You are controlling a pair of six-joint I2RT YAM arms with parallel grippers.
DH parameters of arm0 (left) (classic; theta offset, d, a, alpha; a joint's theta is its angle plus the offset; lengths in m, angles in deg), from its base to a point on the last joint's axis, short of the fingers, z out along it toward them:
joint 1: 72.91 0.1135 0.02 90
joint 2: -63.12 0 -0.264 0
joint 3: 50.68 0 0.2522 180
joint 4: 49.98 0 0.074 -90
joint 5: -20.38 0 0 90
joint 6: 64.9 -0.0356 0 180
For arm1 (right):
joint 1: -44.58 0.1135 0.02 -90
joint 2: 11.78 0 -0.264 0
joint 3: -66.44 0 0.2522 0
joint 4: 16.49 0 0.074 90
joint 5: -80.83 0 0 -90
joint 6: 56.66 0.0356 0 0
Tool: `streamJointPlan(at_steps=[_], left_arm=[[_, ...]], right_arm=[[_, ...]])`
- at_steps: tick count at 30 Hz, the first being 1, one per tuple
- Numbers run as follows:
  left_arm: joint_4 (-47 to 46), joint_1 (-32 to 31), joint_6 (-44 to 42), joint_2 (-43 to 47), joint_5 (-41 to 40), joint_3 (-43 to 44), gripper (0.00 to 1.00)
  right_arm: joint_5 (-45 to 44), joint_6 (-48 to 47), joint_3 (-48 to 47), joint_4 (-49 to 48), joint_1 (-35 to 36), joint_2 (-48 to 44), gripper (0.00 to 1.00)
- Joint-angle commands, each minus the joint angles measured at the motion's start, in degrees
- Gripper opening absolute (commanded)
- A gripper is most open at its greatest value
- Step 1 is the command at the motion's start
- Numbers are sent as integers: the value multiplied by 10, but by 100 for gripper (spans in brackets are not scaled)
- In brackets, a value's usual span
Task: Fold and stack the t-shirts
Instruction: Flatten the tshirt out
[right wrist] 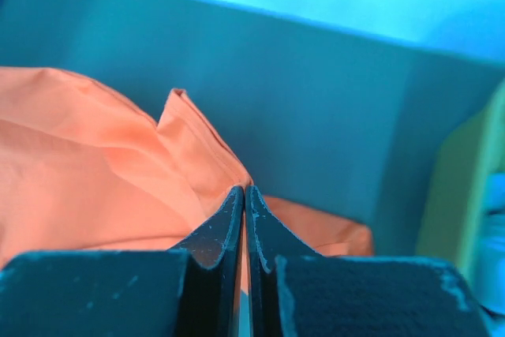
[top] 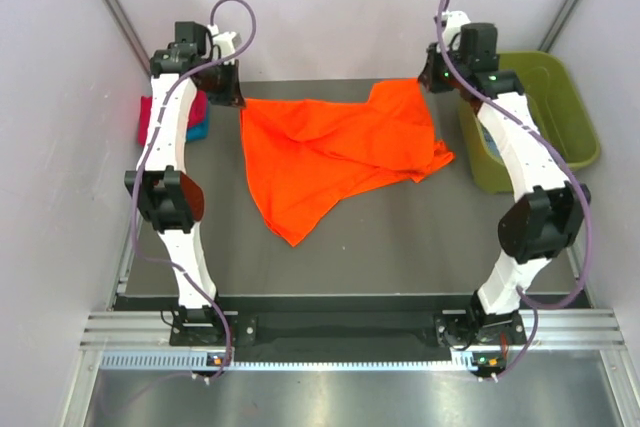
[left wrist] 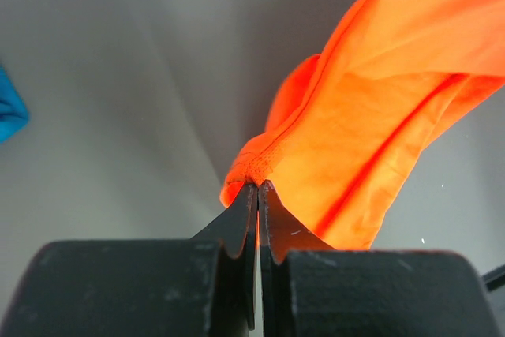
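Note:
The orange t-shirt has its lower part bunched to a point (top: 294, 222), so the robot's left gripper and right gripper should raise its corners (top: 250, 110) high and spread it flat before folding.
The bright orange t-shirt (top: 335, 152) is stretched across the far half of the table, its lower part draped down to a point near the middle. My left gripper (top: 228, 87) is shut on its far left corner; in the left wrist view the orange hem (left wrist: 260, 165) sits pinched at my fingertips (left wrist: 258, 187). My right gripper (top: 432, 77) is shut on its far right corner, and the right wrist view shows the orange cloth (right wrist: 118, 179) clamped at my fingertips (right wrist: 245, 189). A crimson-pink shirt (top: 148, 117) and a light blue one (top: 198, 127) lie stacked at the far left, partly hidden by my left arm.
An olive-green tub (top: 535, 122) stands at the far right, behind my right arm. A blue patch (left wrist: 9, 108) shows at the left edge of the left wrist view. White walls close in the table on the left, back and right.

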Motion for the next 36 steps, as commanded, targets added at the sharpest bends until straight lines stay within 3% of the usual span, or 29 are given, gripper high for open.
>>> streamJointPlan(at_steps=[1, 7, 12, 18, 25, 32, 36], left_arm=[[-53, 0, -7, 93, -4, 32, 0], [-112, 1, -6, 218, -21, -13, 0], [-216, 1, -7, 377, -79, -126, 0], [-246, 1, -24, 497, -127, -160, 0], [-248, 1, -27, 591, -141, -160, 0], [-230, 1, -28, 627, -156, -126, 0], [-210, 1, -28, 636, -149, -158, 0]], right_arm=[[-12, -45, -26, -23, -14, -63, 0], [-13, -67, -44, -25, -14, -154, 0], [-10, -74, -56, -22, -14, -247, 0], [-8, -81, -49, -27, -14, -366, 0], [-24, -91, -66, -11, -14, -481, 0], [-11, -84, -134, 28, -28, -516, 0], [1, -88, -96, 32, -28, -524, 0]])
